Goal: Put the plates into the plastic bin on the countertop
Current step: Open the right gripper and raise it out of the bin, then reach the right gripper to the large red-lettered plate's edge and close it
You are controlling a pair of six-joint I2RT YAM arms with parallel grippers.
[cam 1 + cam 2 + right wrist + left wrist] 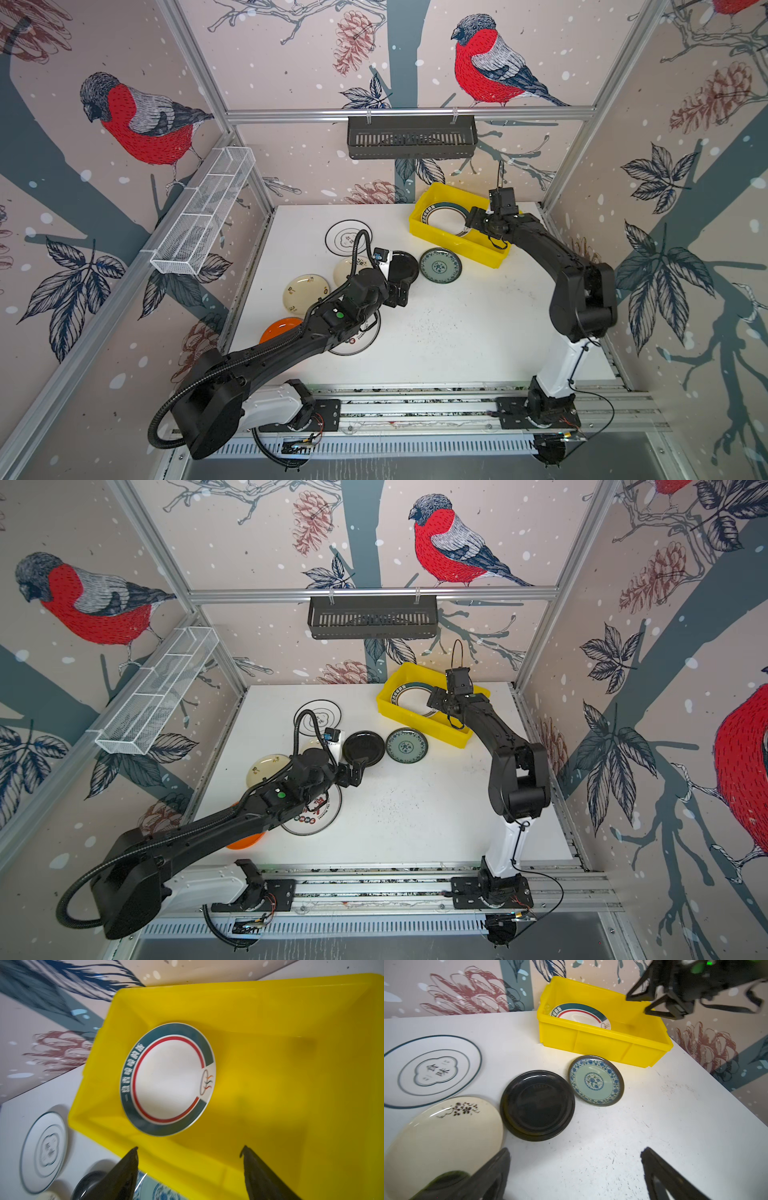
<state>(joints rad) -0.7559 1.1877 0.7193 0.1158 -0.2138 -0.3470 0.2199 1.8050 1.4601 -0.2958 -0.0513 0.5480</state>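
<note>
The edge of the white plate [339,808] with red characters faces open countertop [364,808]. I keep moving my right gripper there until its fingers close on that edge.
The yellow plastic bin [453,245] stands at the back right of the white countertop [478,332]. One white plate with a dark green lettered rim [168,1078] lies flat in it. My right gripper [189,1151] hovers open over the bin, holding nothing. My left gripper [575,1153] is wide open above bare countertop, just in front of a black plate [537,1105]. Beside that plate are a teal-patterned plate [596,1080], a cream plate [442,1132] and a white ringed plate [431,1070]. A second cream plate [305,293] and an orange plate [280,328] lie further left.
A white plate with red characters [361,340] lies mostly under my left arm. A black slotted shelf [411,137] hangs on the back rail and a white wire-mesh basket [203,212] on the left rail. Aluminium rails frame the countertop.
</note>
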